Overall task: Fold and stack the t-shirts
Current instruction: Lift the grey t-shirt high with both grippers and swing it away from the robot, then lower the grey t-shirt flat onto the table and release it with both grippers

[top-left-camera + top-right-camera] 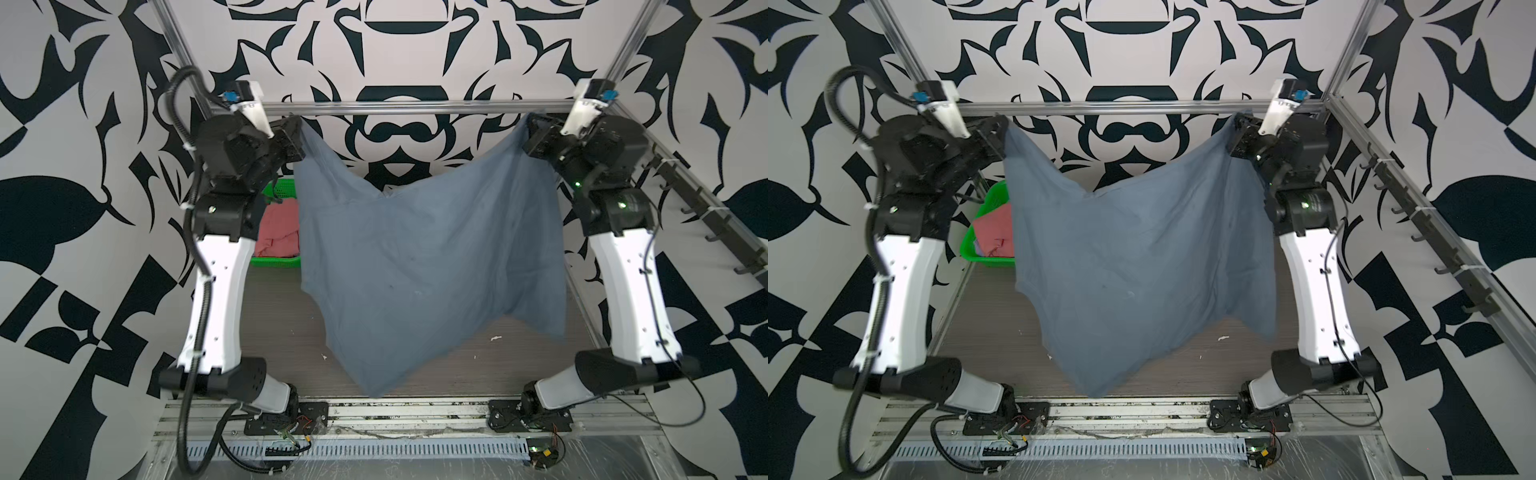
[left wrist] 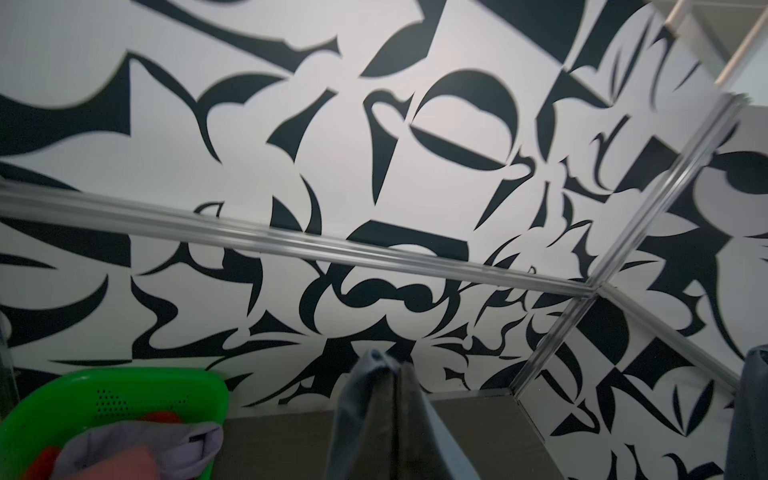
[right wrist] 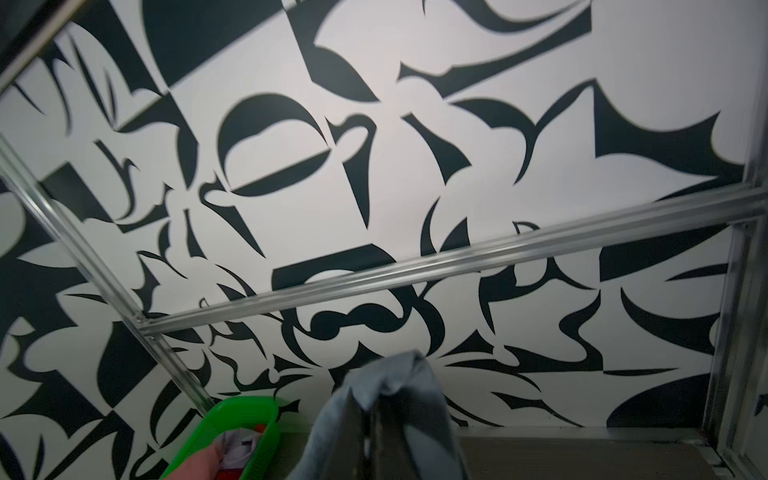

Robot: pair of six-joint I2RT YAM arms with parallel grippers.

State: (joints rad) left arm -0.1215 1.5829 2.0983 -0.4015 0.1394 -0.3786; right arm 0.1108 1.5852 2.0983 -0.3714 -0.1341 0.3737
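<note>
The t-shirt is hanging crooked with its lowest tip [image 1: 374, 385] below its other corner, so the robot's left gripper and right gripper should set it down and spread it flat before folding.
A slate blue-grey t-shirt [image 1: 424, 266] [image 1: 1138, 266] hangs spread in the air over the table in both top views. My left gripper [image 1: 300, 133] [image 1: 1005, 135] is shut on its upper left corner. My right gripper [image 1: 528, 133] [image 1: 1234, 131] is shut on its upper right corner. The cloth sags in a V between them, and its lowest tip hangs near the table's front edge. In the left wrist view grey cloth [image 2: 374, 415] drapes over the shut jaws. The right wrist view shows bunched cloth [image 3: 395, 399] over its jaws. Salmon pink [image 1: 277, 230], lavender [image 2: 137, 440] and red [image 2: 164, 417] t-shirts lie in the basket.
A green perforated basket [image 1: 275, 261] [image 1: 969, 245] stands at the back left of the brown table [image 1: 274, 332], partly hidden by the hanging shirt. Aluminium frame rails [image 1: 395, 107] run along the back and sides. A rack of black hooks [image 1: 706, 216] lines the right rail.
</note>
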